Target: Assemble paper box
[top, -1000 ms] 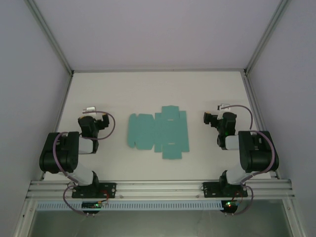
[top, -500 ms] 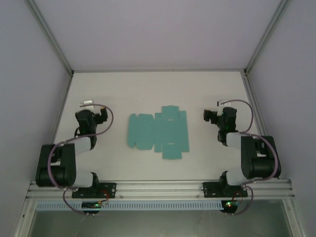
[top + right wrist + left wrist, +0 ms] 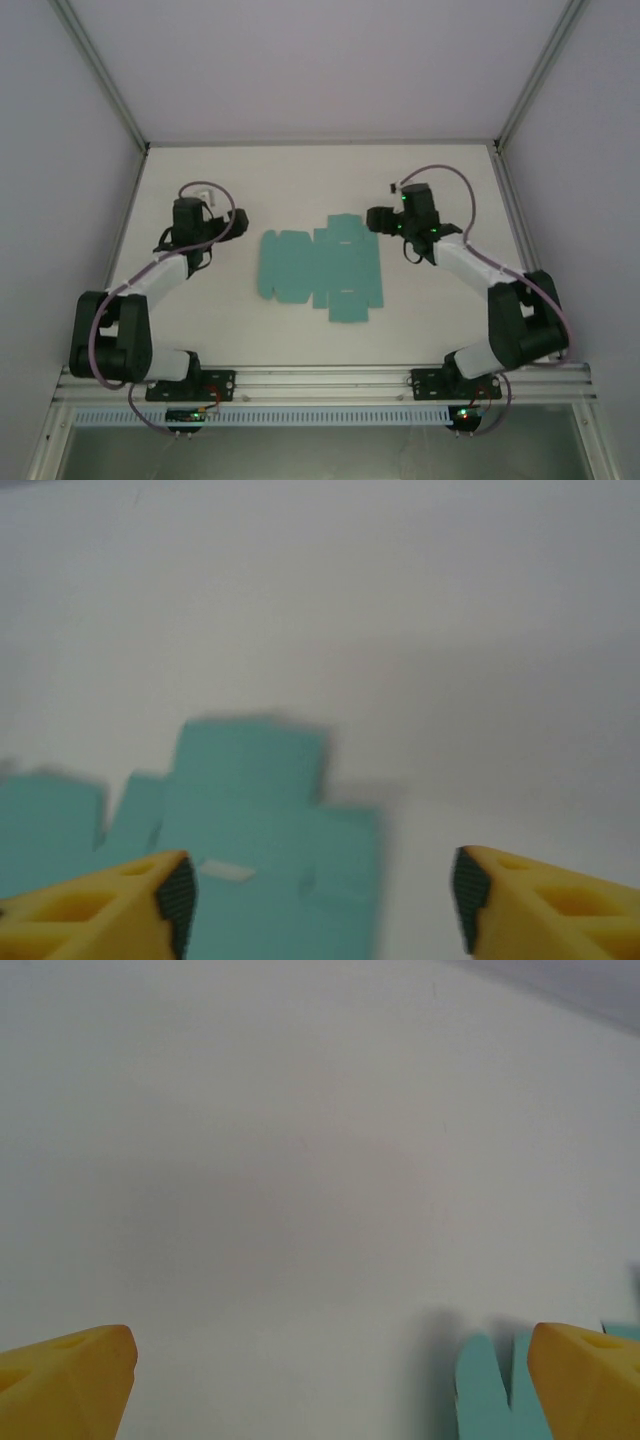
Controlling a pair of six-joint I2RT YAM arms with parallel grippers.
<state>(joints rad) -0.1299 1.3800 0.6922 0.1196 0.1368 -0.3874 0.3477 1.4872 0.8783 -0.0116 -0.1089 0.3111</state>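
The teal sheet [image 3: 346,266] will swing round in one piece when I turn it, because the panels join [image 3: 313,265] in one wide piece between the slots.
The paper box [image 3: 322,268] is a flat teal cut-out sheet with flaps and slots, lying in the middle of the white table. My right gripper [image 3: 388,222] hovers over the sheet's right edge. In the right wrist view its yellow fingers stand open [image 3: 320,892] with nothing between them, the left fingertip [image 3: 165,895] over the teal sheet [image 3: 260,820] and the other over bare table. My left gripper [image 3: 192,214] hangs over bare table left of the sheet. It is wide open [image 3: 330,1390], and a teal flap [image 3: 485,1395] shows beside its right fingertip [image 3: 585,1375].
White walls with aluminium posts [image 3: 100,75] close in the table on three sides. An aluminium rail [image 3: 320,382] carrying both arm bases runs along the near edge. Bare tabletop [image 3: 320,180] lies beyond the sheet.
Both arms have stretched out from their folded poses. The right gripper has swung left and away from the base to the sheet's right edge. The left gripper has moved farther out. The sheet has not moved.
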